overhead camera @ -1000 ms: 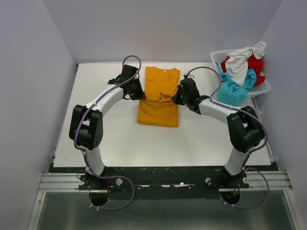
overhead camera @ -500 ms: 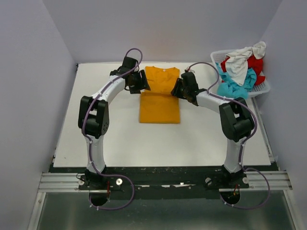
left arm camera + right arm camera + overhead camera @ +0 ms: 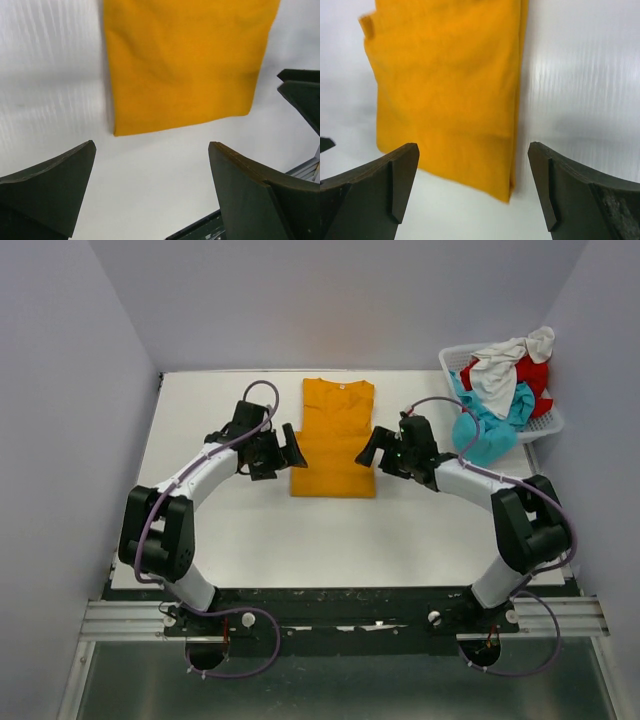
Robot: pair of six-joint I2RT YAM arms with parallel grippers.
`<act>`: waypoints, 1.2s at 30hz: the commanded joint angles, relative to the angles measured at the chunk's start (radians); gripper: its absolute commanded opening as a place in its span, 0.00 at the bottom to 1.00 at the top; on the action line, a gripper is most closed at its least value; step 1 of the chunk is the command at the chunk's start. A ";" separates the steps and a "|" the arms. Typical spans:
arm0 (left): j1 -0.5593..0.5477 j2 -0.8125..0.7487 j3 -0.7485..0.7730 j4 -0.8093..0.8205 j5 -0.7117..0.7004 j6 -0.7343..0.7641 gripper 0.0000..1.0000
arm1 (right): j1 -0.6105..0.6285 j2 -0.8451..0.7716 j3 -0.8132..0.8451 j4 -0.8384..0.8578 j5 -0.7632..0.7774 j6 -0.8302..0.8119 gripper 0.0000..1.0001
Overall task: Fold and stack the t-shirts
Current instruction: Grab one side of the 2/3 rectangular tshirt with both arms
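Observation:
A near half (image 3: 333,466) about as long as the collar half is marked off by a crosswise edge (image 3: 335,433), so the near half will cover the collar when the robot makes the fold.
A mustard-orange t-shirt (image 3: 334,437) lies folded into a narrow rectangle on the white table, collar at the far end. My left gripper (image 3: 288,448) hangs open just left of its near half, holding nothing. My right gripper (image 3: 368,450) hangs open just right of it, also empty. In the left wrist view the orange t-shirt (image 3: 185,60) lies beyond the spread fingers (image 3: 55,185). In the right wrist view the orange t-shirt (image 3: 450,90) has its near right corner between the spread fingers (image 3: 565,185). Turquoise (image 3: 485,425), red (image 3: 532,370) and white (image 3: 500,365) t-shirts fill the basket.
A white plastic lattice basket (image 3: 549,425) stands at the table's far right corner, heaped with shirts, the turquoise one spilling over its near rim. Grey walls close in on three sides. A metal rail (image 3: 340,618) runs along the near edge.
Both grippers have let go of the orange shirt, opened wide and drawn back toward the near side. The shirt's upper half now lies flat, collar at the far end.

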 commanded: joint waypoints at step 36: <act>-0.010 0.171 -0.207 0.201 0.104 -0.128 0.00 | 0.003 -0.051 -0.341 0.022 -0.089 0.175 0.17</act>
